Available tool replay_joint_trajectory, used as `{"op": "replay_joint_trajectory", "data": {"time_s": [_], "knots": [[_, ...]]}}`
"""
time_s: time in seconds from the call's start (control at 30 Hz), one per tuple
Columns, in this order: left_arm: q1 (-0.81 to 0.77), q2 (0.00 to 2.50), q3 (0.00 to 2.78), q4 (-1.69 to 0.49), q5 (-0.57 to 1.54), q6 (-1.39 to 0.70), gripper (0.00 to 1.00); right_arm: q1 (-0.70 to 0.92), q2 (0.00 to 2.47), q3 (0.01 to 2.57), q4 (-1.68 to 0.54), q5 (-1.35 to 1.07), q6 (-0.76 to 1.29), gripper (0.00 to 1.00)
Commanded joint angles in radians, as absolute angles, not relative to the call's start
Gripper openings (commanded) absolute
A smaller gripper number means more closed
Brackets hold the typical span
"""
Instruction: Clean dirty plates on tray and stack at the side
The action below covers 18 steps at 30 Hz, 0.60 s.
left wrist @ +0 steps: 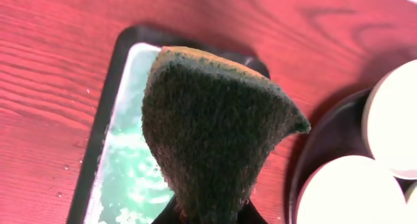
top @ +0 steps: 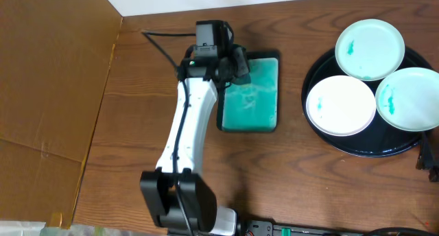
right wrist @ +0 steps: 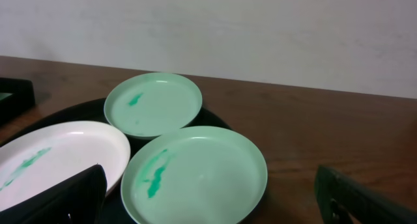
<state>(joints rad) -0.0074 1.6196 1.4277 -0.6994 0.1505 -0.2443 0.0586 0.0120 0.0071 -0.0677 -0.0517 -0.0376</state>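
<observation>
The robot's left gripper is holding the sponge (left wrist: pixel 212 129) over the teal dish, away from the smeared plates, so it should put the sponge down on the white plate (top: pixel 341 105) for the right gripper.
Three plates lie on the black tray (top: pixel 314 73): one at the back (top: pixel 369 49) with a teal smear, one at the left (top: pixel 340 105), one at the right (top: pixel 411 99) with a teal smear. My left gripper (top: pixel 240 63) is shut on a dark green sponge (left wrist: pixel 215 126) and holds it above the teal dish (top: pixel 250 105), left of the tray. My right gripper (right wrist: pixel 212 198) is open and empty, its fingers on either side of the near smeared plate (right wrist: pixel 195 175). The back plate (right wrist: pixel 153 103) and the white plate (right wrist: pixel 58 155) also show smears in the right wrist view.
The teal dish (left wrist: pixel 124 165) holds foamy green water. A brown cardboard panel (top: pixel 48 105) stands along the table's left. Cables and a power strip (top: pixel 274 228) lie at the front edge. My right arm (top: pixel 431 157) shows at the right edge.
</observation>
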Motion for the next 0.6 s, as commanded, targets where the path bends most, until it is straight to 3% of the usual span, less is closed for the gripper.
{"op": "replay_joint_trajectory", "data": {"time_s": [0.0,0.33,0.57], "knots": [[-0.005,1.637,1.421,-0.695,0.143,-0.268,0.07,0.065,0.007,0.006,-0.072,-0.050,-0.046,0.99],[0.002,1.817,1.262,-0.545,0.150,-0.272,0.07,0.065,0.007,0.006,-0.072,-0.050,-0.046,0.99],[0.005,1.674,1.311,-0.611,0.245,-0.271,0.07,0.065,0.007,0.006,-0.072,-0.050,-0.046,0.99]]}}
